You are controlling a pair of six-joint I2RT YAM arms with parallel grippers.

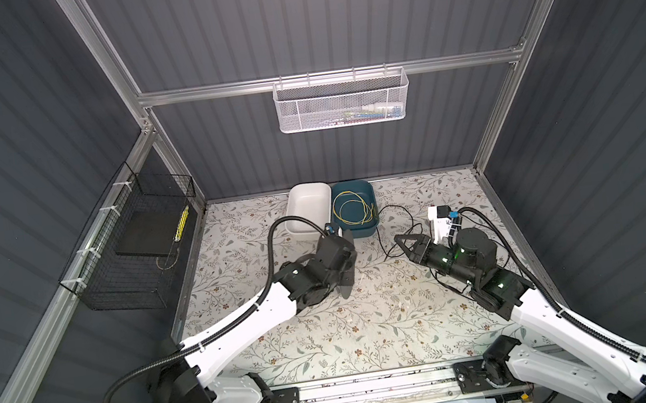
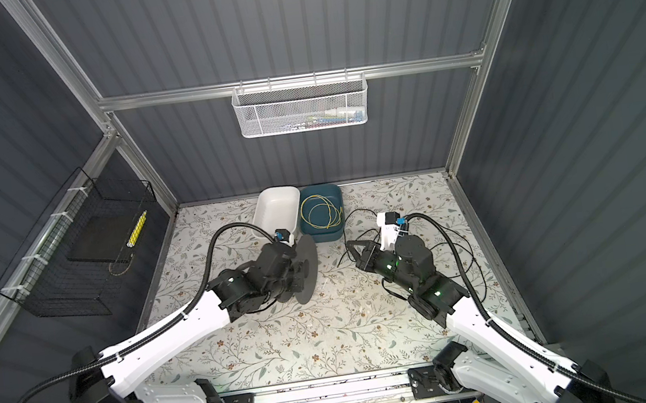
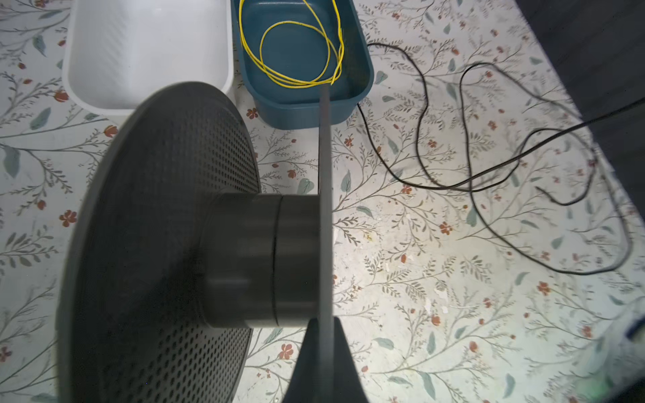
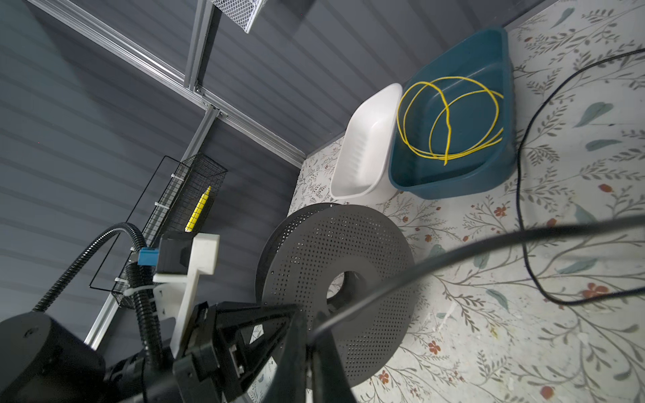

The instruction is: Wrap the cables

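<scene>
I should keep moving the black spool (image 2: 309, 269) nearer with my left gripper until release, as it stands upright on its edges with open space toward the black cord.
The cables are one thin black cord (image 1: 379, 241) (image 2: 356, 211) lying in loose loops on the floral table right of the bins, also seen in the left wrist view (image 3: 426, 101) and the right wrist view (image 4: 518, 174). My right gripper (image 1: 400, 239) (image 4: 310, 338) is shut on a stretch of this cord, which leads out from between its fingers. My left gripper (image 3: 324, 335) is shut on the thin edge of one flange of a black perforated spool (image 1: 346, 264) (image 2: 307, 271) (image 3: 251, 258) (image 4: 314, 251). The spool's hub is bare, and it stands on edge left of the cord.
A white bin (image 1: 309, 208) and a teal bin (image 1: 358, 231) holding a yellow wire coil (image 1: 351, 207) stand at the back middle. A black wire basket (image 1: 131, 255) hangs on the left wall and a white mesh basket (image 1: 342, 101) on the back rail.
</scene>
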